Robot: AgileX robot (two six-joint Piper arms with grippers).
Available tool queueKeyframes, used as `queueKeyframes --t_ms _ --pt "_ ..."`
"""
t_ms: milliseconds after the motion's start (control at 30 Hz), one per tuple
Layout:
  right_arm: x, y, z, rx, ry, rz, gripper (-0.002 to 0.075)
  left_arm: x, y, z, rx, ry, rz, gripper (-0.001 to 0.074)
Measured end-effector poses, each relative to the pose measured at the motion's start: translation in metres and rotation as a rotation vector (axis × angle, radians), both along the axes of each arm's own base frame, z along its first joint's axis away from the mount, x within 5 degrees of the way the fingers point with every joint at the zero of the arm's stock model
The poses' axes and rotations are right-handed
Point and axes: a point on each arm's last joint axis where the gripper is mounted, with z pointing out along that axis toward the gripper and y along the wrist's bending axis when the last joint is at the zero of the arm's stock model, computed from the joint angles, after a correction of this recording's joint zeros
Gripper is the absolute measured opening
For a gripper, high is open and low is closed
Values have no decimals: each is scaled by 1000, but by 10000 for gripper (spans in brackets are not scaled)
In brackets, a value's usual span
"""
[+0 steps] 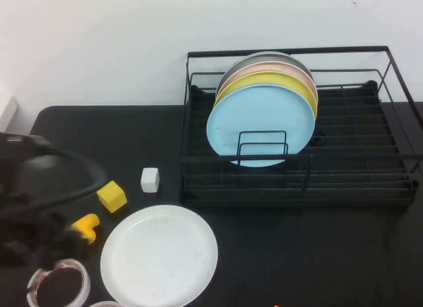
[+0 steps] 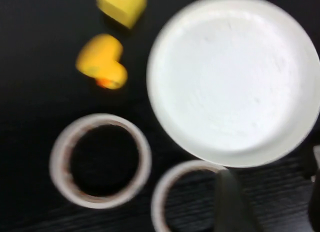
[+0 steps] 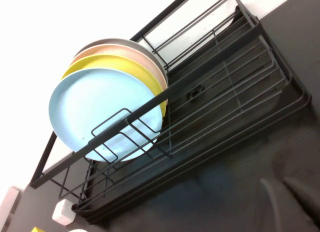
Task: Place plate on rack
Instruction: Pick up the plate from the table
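I should keep lowering my left gripper until its open fingers are on both sides of the white plate's rim point(image 1: 104, 249), because a clear gap point(image 1: 98, 245) separates the yellow duck from that rim.
The white plate point(image 1: 158, 255) lies flat on the black table near the front, left of centre; it also shows in the left wrist view point(image 2: 235, 77). The black wire rack point(image 1: 357, 181) stands at the back right and holds several upright plates, a light blue plate point(image 1: 261, 125) in front; the rack also shows in the right wrist view point(image 3: 225, 92). My left gripper point(image 2: 272, 202) is open and empty, hovering over the table just beside the white plate's near-left rim. In the high view the left arm point(image 1: 33, 214) is at the far left. My right gripper point(image 3: 287, 197) is shut, high over the table in front of the rack.
A yellow cube point(image 1: 112, 196) lies to the back left of the plate, a white cube point(image 1: 150, 180) behind the plate and a yellow duck toy point(image 1: 86, 227) left of it. Two tape rolls point(image 2: 100, 159) point(image 2: 182, 192) sit at the front left, near the left gripper's fingers.
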Motion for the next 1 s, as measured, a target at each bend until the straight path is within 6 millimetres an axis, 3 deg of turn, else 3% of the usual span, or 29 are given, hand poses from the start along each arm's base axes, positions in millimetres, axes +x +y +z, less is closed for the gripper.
queueKeyframes --t_ms 100,367,700,1000 --pt "0 0 0 0 0 0 -2 21 -18 -16 -9 107 9 339" --pt "0 1 -1 3 10 6 -2 69 -41 -63 0 288 90 360" --pt "-1 2 -2 9 25 15 -2 101 -41 -111 133 359 161 363" --pt "-1 2 -2 7 25 16 -2 119 -29 -142 122 382 242 363"
